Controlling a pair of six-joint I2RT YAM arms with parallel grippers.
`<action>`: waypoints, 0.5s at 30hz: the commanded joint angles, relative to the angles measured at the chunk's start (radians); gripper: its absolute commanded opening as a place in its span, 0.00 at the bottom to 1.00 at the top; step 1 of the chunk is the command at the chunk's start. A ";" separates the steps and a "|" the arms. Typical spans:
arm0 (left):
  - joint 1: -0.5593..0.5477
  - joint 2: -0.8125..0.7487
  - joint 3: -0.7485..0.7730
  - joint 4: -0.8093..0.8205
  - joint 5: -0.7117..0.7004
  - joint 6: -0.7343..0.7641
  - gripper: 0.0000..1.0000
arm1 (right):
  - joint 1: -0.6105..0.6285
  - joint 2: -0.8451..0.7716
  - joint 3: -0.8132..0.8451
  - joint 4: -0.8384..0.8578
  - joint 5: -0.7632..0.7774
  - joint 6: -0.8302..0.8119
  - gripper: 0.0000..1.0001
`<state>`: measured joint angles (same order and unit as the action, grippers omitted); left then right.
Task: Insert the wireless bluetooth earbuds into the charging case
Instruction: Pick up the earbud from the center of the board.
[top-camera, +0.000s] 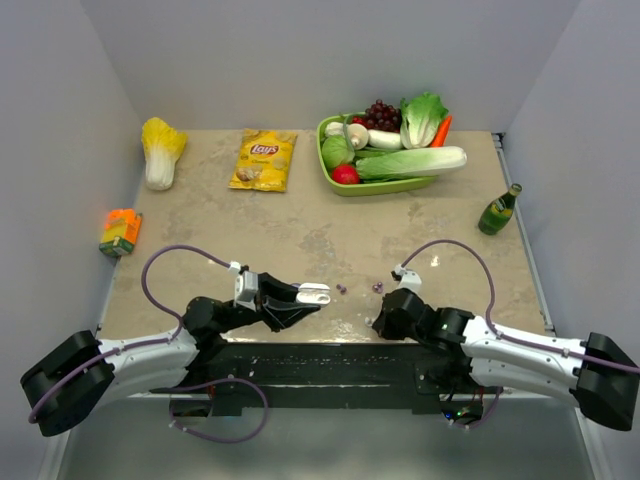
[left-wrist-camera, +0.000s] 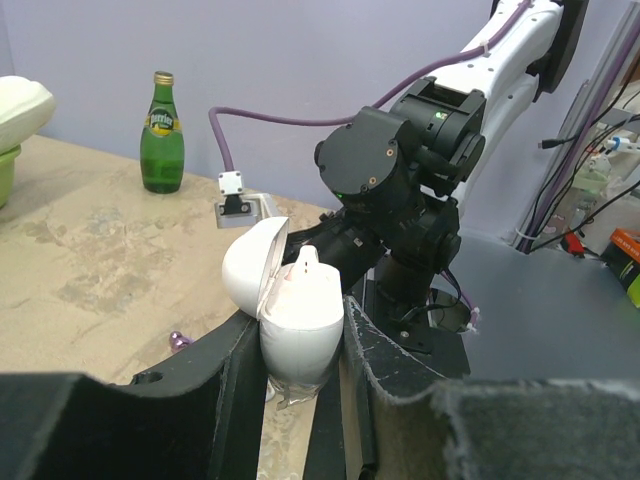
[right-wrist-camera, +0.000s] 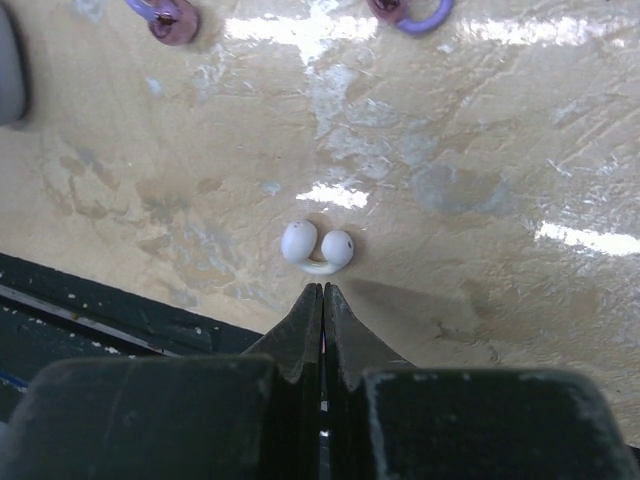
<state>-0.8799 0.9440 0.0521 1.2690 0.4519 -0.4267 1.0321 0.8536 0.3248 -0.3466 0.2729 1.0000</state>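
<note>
Next, I open my right gripper's fingers, reach over the white earbud (right-wrist-camera: 318, 246) and grip it, since those shut fingers sit short of the white earbud's loop (right-wrist-camera: 322, 267).
My left gripper (top-camera: 300, 297) is shut on the white charging case (left-wrist-camera: 300, 320) and holds it with the lid (left-wrist-camera: 250, 268) swung open. A small white bump (left-wrist-camera: 308, 257) sticks up from the case's open top. My right gripper (right-wrist-camera: 322, 290) is shut and empty. Its tips are just short of a white earbud (right-wrist-camera: 318, 248), two lobes joined by a small loop, lying on the table. Two lilac earbuds (right-wrist-camera: 172, 18) (right-wrist-camera: 408, 10) lie farther out, between the grippers (top-camera: 341, 288) (top-camera: 377, 286). One lilac bud shows beside my left finger (left-wrist-camera: 180, 342).
A green glass bottle (top-camera: 498, 210) stands at the right. A green tray of vegetables (top-camera: 345, 185) sits at the back, with a chips bag (top-camera: 264, 160), a cabbage (top-camera: 160, 150) and an orange carton (top-camera: 120, 231) to the left. The black front edge (right-wrist-camera: 110, 310) is just beneath my right gripper.
</note>
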 joint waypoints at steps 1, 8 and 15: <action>-0.008 0.001 -0.052 0.142 -0.009 0.013 0.00 | 0.002 0.041 -0.027 0.012 0.038 0.066 0.00; -0.010 -0.001 -0.080 0.162 -0.007 -0.001 0.00 | 0.002 0.093 -0.024 0.047 0.048 0.078 0.00; -0.010 -0.002 -0.084 0.161 -0.010 -0.001 0.00 | -0.001 0.170 0.008 0.087 0.103 0.055 0.01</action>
<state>-0.8852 0.9451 0.0521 1.2694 0.4515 -0.4313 1.0325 0.9730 0.3141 -0.2535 0.2993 1.0557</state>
